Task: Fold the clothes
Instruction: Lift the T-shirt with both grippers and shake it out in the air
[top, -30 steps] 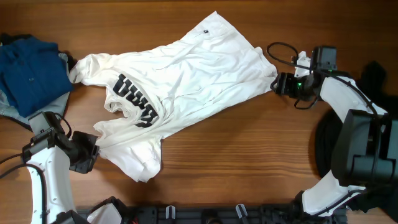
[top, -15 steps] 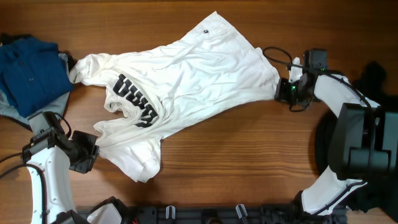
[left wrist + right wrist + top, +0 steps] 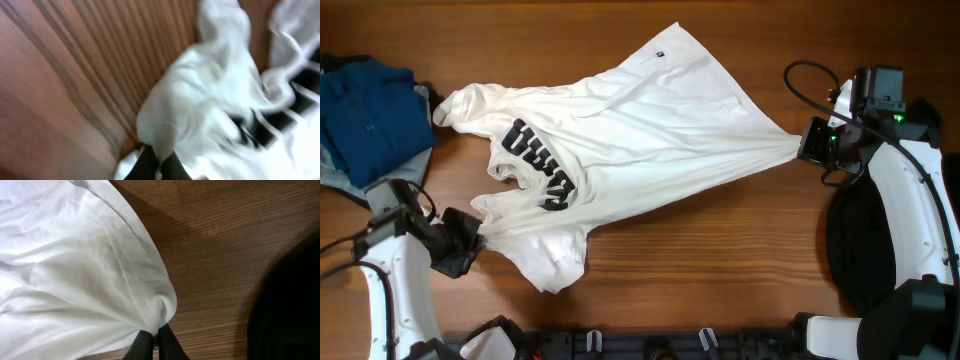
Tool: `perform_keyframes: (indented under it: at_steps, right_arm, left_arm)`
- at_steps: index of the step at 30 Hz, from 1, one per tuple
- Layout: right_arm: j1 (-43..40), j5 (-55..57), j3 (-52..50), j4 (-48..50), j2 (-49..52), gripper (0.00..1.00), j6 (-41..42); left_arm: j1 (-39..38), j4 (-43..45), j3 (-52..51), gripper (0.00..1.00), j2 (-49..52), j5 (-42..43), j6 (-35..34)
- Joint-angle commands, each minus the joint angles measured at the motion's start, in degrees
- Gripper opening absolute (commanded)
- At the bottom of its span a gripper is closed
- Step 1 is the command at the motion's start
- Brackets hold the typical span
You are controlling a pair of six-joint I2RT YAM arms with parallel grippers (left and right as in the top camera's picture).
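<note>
The white T-shirt lies bunched (image 3: 538,163) around its black lettering, so the robot's left gripper and right gripper should raise the held edge (image 3: 640,212) high and spread the T-shirt out flat.
A large white wrinkled T-shirt (image 3: 620,140) with black lettering (image 3: 535,165) lies across the middle of the wooden table. My right gripper (image 3: 804,145) is shut on the shirt's right corner, and the cloth is drawn out to a point there. The right wrist view shows that corner of the white T-shirt (image 3: 90,270) pinched between my right gripper's (image 3: 156,339) dark fingers. My left gripper (image 3: 472,232) is shut on the shirt's lower-left edge. In the blurred left wrist view, white T-shirt cloth (image 3: 200,100) rises out of my left gripper (image 3: 160,162).
A blue garment (image 3: 365,105) lies at the far left on grey cloth. A black garment (image 3: 865,255) sits at the right edge under the right arm, and shows as a black garment (image 3: 290,310) in the right wrist view. A black rail (image 3: 650,345) runs along the front edge.
My right gripper closed on the shirt's right corner and pulled it to the right, stretching the cloth taut. My left gripper kept its hold and barely moved.
</note>
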Motion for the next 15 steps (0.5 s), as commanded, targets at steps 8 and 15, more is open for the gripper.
perform_keyframes:
  at_steps: [8, 15]
  right_arm:
    - [0.0, 0.4, 16.5, -2.6, -18.3, 0.04, 0.5]
    - [0.0, 2.4, 27.4, -2.4, -25.2, 0.04, -0.9]
  left_arm:
    - [0.0, -16.0, 44.6, 0.04, -3.2, 17.5, 10.8]
    - [0.0, -13.5, 60.2, 0.04, -6.8, 19.5, 10.8]
